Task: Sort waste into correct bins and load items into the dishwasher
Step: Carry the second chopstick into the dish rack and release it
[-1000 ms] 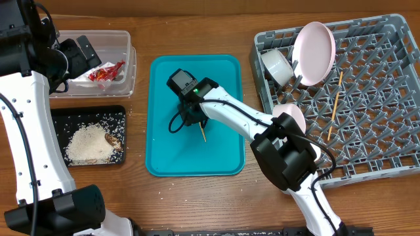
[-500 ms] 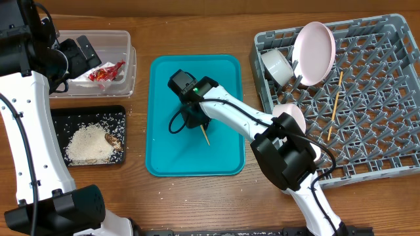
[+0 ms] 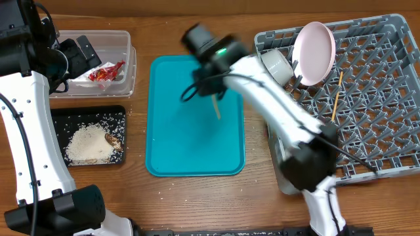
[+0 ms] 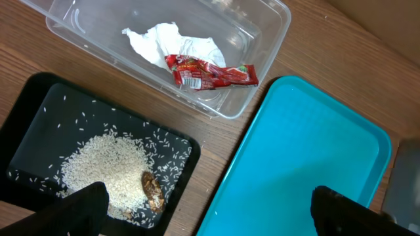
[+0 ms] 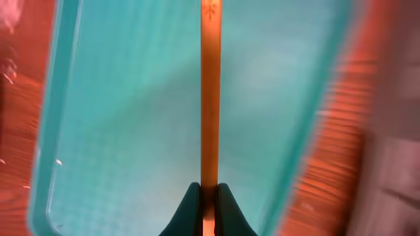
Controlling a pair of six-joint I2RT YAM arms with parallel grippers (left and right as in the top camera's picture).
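The held chopstick (image 3: 216,106) is hanging clear of the teal tray, and the rack (image 3: 348,99) beside the second chopstick is open. My right gripper should keep going and let go of the chopstick there.
My right gripper (image 5: 209,196) is shut on a thin wooden chopstick (image 5: 209,92) and holds it above the teal tray (image 5: 131,131); overhead the chopstick (image 3: 216,107) hangs over the tray's upper right part. A second chopstick (image 3: 336,105) lies in the grey dish rack (image 3: 387,124), with the pink plate (image 3: 314,44) and a pale bowl (image 3: 277,65). The clear tub (image 4: 262,39) holds the crumpled napkin (image 4: 154,40) and red wrapper (image 4: 210,72). The black tray (image 4: 39,111) holds rice (image 4: 105,170) and the brown lump (image 4: 153,190). My left gripper (image 4: 210,210) is open, high above the black tray's edge.
The teal tray (image 3: 170,131) lies in the middle between the bins and the rack. Bare wooden table (image 3: 197,196) runs along the front. The clear tub (image 3: 125,39) is at the back left, the black tray (image 3: 65,118) in front of it.
My right arm has lifted the chopstick off the teal tray and swung it up and right, towards the rack. The left arm has not moved.
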